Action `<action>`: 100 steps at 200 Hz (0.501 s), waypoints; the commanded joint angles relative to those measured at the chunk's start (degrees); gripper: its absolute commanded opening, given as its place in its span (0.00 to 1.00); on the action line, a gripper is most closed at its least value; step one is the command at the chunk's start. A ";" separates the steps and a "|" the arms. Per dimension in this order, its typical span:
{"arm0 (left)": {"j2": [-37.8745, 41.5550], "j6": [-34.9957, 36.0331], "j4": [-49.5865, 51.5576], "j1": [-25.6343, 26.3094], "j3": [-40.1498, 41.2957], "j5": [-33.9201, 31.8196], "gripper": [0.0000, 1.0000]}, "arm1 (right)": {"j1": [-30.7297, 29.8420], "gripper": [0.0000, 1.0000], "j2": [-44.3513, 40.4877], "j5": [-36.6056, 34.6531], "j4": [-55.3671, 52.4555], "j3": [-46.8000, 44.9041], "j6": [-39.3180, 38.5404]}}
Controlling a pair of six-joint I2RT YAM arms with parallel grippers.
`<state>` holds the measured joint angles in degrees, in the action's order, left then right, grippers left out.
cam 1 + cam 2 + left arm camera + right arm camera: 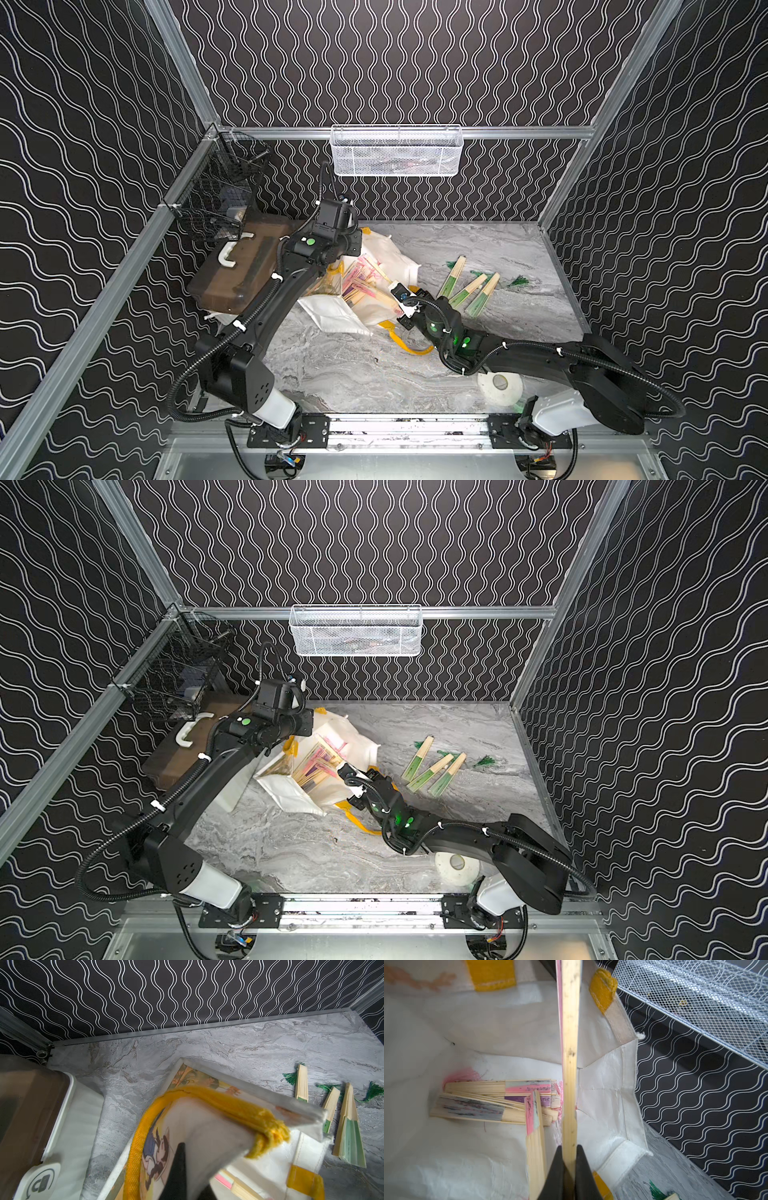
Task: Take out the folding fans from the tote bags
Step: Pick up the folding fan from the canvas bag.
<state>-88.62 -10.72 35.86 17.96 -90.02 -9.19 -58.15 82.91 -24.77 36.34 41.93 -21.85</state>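
The robot's right gripper should swing the fan out of the way before taking it to the green fans (467,289), because the fan's far end (368,261) points across the bag's opening at the left gripper.
The white tote bag (390,253) (357,739) with yellow handles lies tipped open at the table's middle back. My left gripper (193,1167) is shut on its upper fabric rim beside the yellow handle (137,1147). Several folding fans (492,1101) (365,284) with pink and purple paper lie piled inside. My right gripper (570,1159) (394,302) is at the bag's mouth, shut on a pale bamboo fan (571,1043) with a pink edge that stands up out of the pile. Three green fans (469,286) (434,766) (349,1130) lie on the table right of the bag.
A brown-lidded white box (237,266) (31,1115) sits left of the bag, under a black wire basket (216,195). A white mesh basket (395,149) (695,1001) hangs on the back wall. A white tape roll (500,386) lies near the right arm's base.
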 commanded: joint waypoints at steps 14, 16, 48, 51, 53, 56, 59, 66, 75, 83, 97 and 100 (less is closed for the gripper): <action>2.15 -1.21 -3.16 -0.07 1.91 -0.75 0.00 | 0.03 0.00 -4.63 1.29 -0.75 2.62 6.84; 2.23 -1.23 -3.16 -0.10 2.12 -0.81 0.00 | 0.05 0.00 -4.96 1.37 -0.94 2.69 7.22; 3.25 -1.18 -2.76 -0.11 3.99 -1.33 0.00 | 0.52 0.00 -9.21 5.24 -5.76 5.74 11.91; 3.27 -1.27 -2.87 -0.09 4.19 -1.23 0.00 | 0.64 0.00 -9.40 5.72 -6.54 6.09 12.52; 3.39 -1.35 -2.96 -0.11 4.29 -1.13 0.00 | 0.66 0.00 -9.47 5.99 -7.03 6.35 12.88; 3.43 -1.44 -3.12 -0.11 4.46 -0.82 0.00 | 0.75 0.00 -9.52 6.31 -7.67 6.73 13.41; 3.52 -1.49 -3.30 -0.11 4.66 -0.56 0.00 | 0.82 0.00 -9.50 6.66 -8.21 7.01 13.86; 3.63 -1.73 -3.71 -0.11 4.93 0.11 0.00 | 0.93 0.00 -9.40 7.37 -9.17 7.65 14.84; 3.66 -1.98 -3.94 -0.07 5.09 0.84 0.00 | 1.02 0.00 -9.10 7.99 -9.68 8.14 15.86; 3.75 -2.07 -4.05 -0.11 5.11 1.42 0.00 | 1.07 0.00 -8.92 8.16 -10.03 8.49 16.83; 3.80 -2.20 -4.15 -0.11 5.11 1.98 0.00 | 1.45 0.00 -8.92 8.63 -11.66 9.87 18.86; 3.80 -2.28 -4.20 -0.09 5.15 2.10 0.00 | 1.60 0.00 -8.99 8.73 -12.17 10.22 19.39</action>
<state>-85.38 -11.86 34.09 17.96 -85.03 -8.58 -57.04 73.97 -18.26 27.77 50.11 -7.84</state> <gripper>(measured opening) 0.064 0.098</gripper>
